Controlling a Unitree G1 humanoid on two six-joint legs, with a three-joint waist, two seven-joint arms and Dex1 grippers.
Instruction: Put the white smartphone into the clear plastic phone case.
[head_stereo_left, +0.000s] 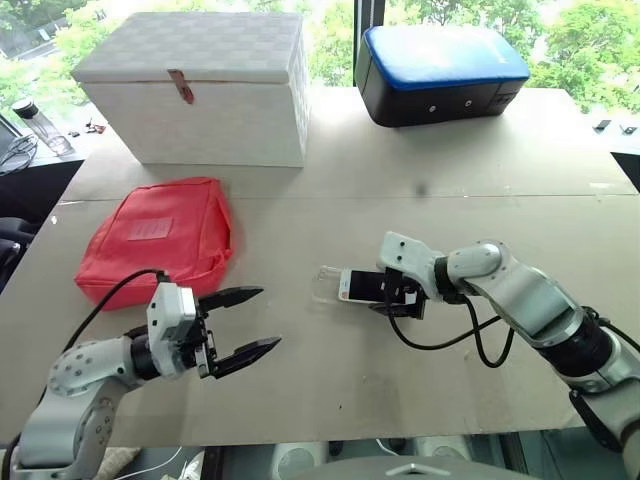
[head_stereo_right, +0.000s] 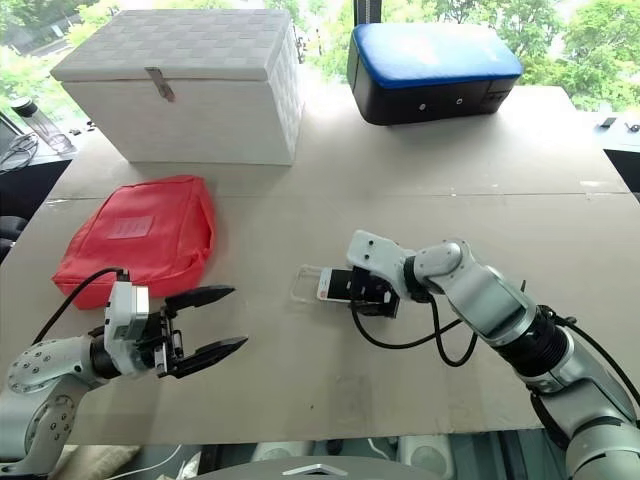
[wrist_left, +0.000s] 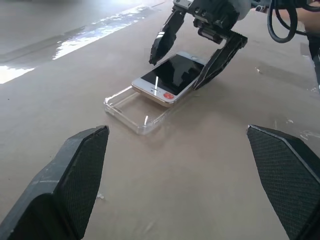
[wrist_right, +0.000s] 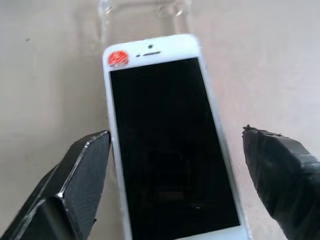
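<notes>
My right gripper should move up, shut its fingers and gently push on the phone's screen from above, because the white smartphone (wrist_right: 215, 233) stops short of the clear case's empty end (head_stereo_left: 327, 284).
The white smartphone (wrist_left: 172, 75) lies screen up on the table, with a red sticker at its left end. That end rests inside the clear plastic phone case (wrist_left: 130, 107); the other end sticks out over the case's rim. My right gripper (head_stereo_left: 395, 295) is open and straddles the phone's protruding end, one finger on each side, with a gap showing beside the phone (wrist_right: 167, 145) in the right wrist view. The case (head_stereo_left: 328, 283) extends to the left of the phone (head_stereo_left: 358, 285). My left gripper (head_stereo_left: 268, 318) is open and empty, well to the left of the case and nearer the table's front.
A red pouch (head_stereo_left: 160, 240) lies at the left. A white box (head_stereo_left: 195, 90) stands at the back left, a blue-topped black case (head_stereo_left: 440, 72) at the back centre. A bottle (head_stereo_left: 40, 125) stands off the table's left side. The right arm's black cable (head_stereo_left: 470, 335) loops over the table.
</notes>
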